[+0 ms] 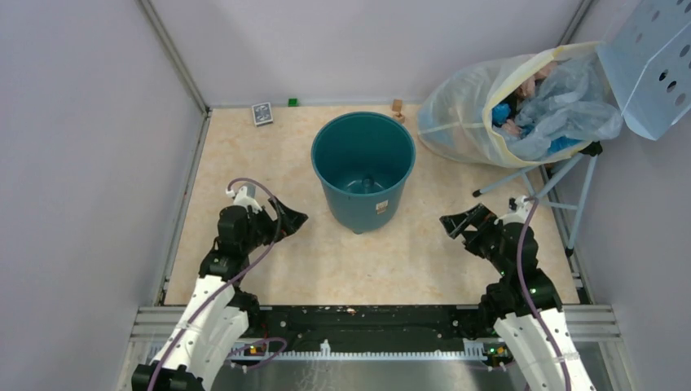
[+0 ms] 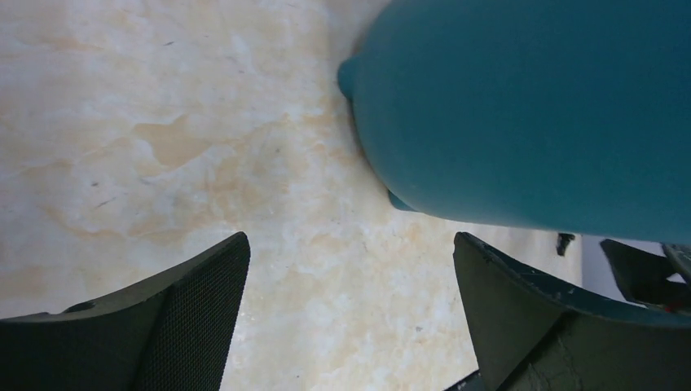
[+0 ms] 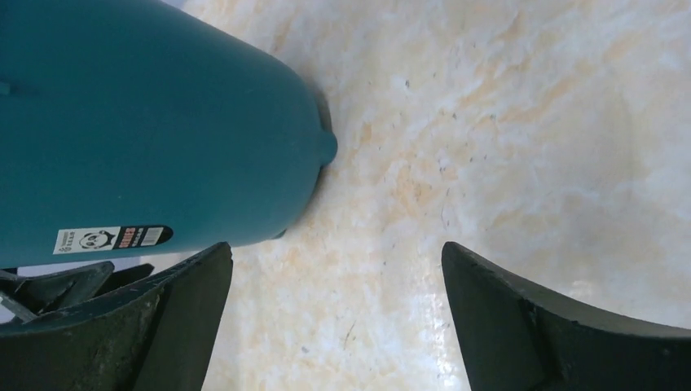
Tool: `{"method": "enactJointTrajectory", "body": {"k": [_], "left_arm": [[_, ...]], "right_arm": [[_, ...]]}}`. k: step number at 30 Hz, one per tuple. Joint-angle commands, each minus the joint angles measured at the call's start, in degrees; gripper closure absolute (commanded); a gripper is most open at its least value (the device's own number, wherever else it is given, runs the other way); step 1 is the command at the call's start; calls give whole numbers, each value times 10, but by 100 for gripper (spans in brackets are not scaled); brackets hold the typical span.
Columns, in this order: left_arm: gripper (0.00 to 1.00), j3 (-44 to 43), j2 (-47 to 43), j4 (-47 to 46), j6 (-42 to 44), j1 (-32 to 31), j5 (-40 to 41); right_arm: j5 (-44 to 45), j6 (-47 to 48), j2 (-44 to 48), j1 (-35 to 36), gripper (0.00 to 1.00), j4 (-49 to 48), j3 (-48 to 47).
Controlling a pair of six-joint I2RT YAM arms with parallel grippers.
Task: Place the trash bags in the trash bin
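Note:
The pale-blue trash bag (image 1: 564,114) lies on top in the sack's opening, so the robot's right gripper should go on moving toward it and close on its near end (image 1: 538,147).
The dark-teal trash bin (image 1: 358,204) stands upright in the middle of the table, its inside bare, a small white label (image 1: 380,207) on the upper half of its near side. No loose pale-blue trash bag shows on the table; crinkly bluish plastic (image 1: 562,102) is bunched in the mouth of the yellowish sack. My left gripper (image 1: 292,224) is open and empty, left of the bin and low over the table. My right gripper (image 1: 451,226) is open and empty, right of the bin. The left wrist view shows the bin's wall (image 2: 530,106) beyond my open gripper (image 2: 350,244). The right wrist view shows the bin (image 3: 147,114) and my open gripper (image 3: 338,248).
A big yellowish translucent sack (image 1: 464,114) stuffed with blue and pink bags rests at the back right against a perforated metal panel (image 1: 652,65) on a stand with spread legs (image 1: 562,187). A card deck (image 1: 261,113), green block (image 1: 292,102) and wooden blocks (image 1: 397,106) lie along the back wall.

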State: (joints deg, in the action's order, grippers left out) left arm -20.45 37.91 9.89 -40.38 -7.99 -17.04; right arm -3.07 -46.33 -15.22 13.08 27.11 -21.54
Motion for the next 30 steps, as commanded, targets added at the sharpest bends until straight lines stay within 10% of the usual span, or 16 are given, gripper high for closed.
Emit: {"method": "enactJointTrajectory", "body": {"k": [1,14,30], "left_arm": [[1,-4,-22,-49,3,1,-91],[1,82,-2,-282,-72,-49,-207],[1,98,142,-475,-47,-184,-22]], "right_arm": [[-85,-60,-21,2,1,1,-37],[-141,69,-112,2,7,-52,-163],[264,214,-359,2,21,171,-639]]}}
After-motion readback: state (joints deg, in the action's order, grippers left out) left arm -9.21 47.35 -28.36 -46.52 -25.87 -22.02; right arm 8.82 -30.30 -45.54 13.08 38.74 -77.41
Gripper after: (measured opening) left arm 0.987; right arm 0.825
